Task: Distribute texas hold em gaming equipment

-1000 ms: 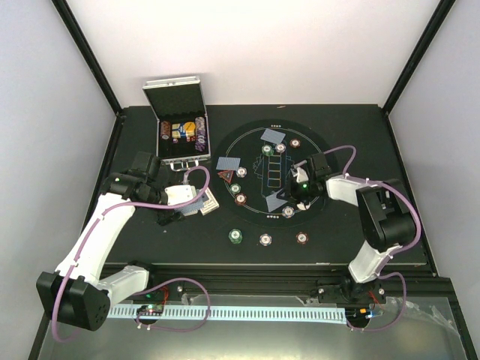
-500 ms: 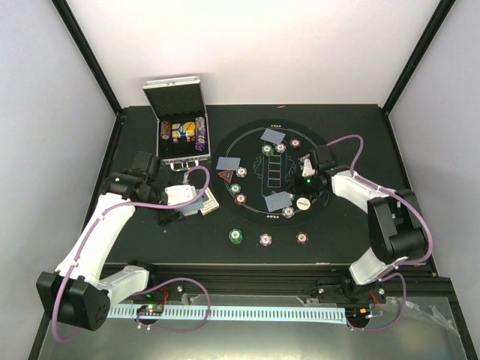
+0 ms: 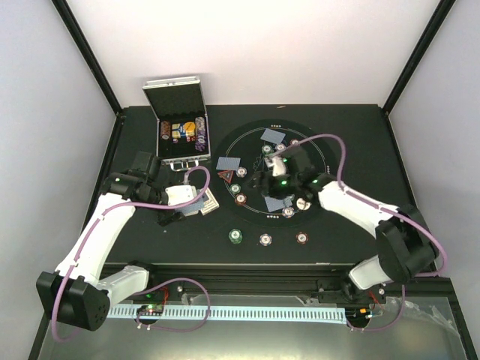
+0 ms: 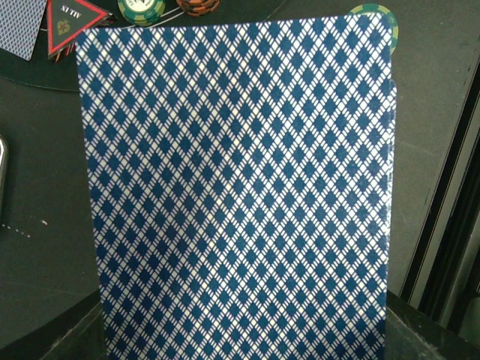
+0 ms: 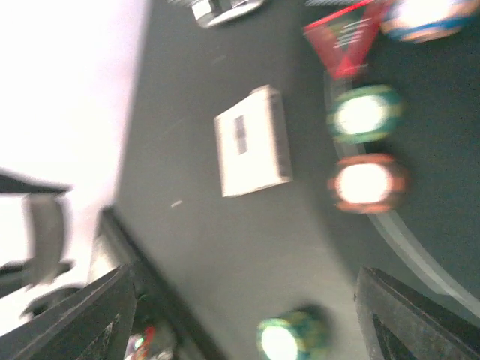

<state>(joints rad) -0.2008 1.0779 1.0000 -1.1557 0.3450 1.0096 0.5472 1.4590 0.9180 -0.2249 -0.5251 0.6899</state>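
The top card's end (image 4: 236,39) sticks out past the other playing cards in my left gripper, so my open right gripper keeps going toward that end (image 3: 199,202) and closes there.
My left gripper (image 3: 193,204) hovers left of the mat, shut on playing cards whose blue diamond back (image 4: 240,195) fills the middle of the left wrist view and leaves the fingers showing at the lower corners. A pale stack of cards (image 3: 209,201) lies just right of it. Over the mat's middle my right gripper (image 3: 264,180) is open, and in its blurred wrist view the gap between its fingers (image 5: 247,322) holds nothing. Blue-backed cards (image 3: 274,136), the red triangle token (image 3: 224,177) and several chips (image 3: 241,199) lie on the mat. A white-faced chip (image 3: 303,202) sits at its lower right.
The open silver case (image 3: 180,124) stands at the back left with more pieces inside. The round black mat (image 3: 326,161) covers the table's centre. Three chips (image 3: 265,240) lie in a row on the table in front of the mat. Black frame rails border the table.
My right gripper opened, left the white-faced chip at the mat's lower right and swung left to the mat's middle. The left arm and its cards have not moved.
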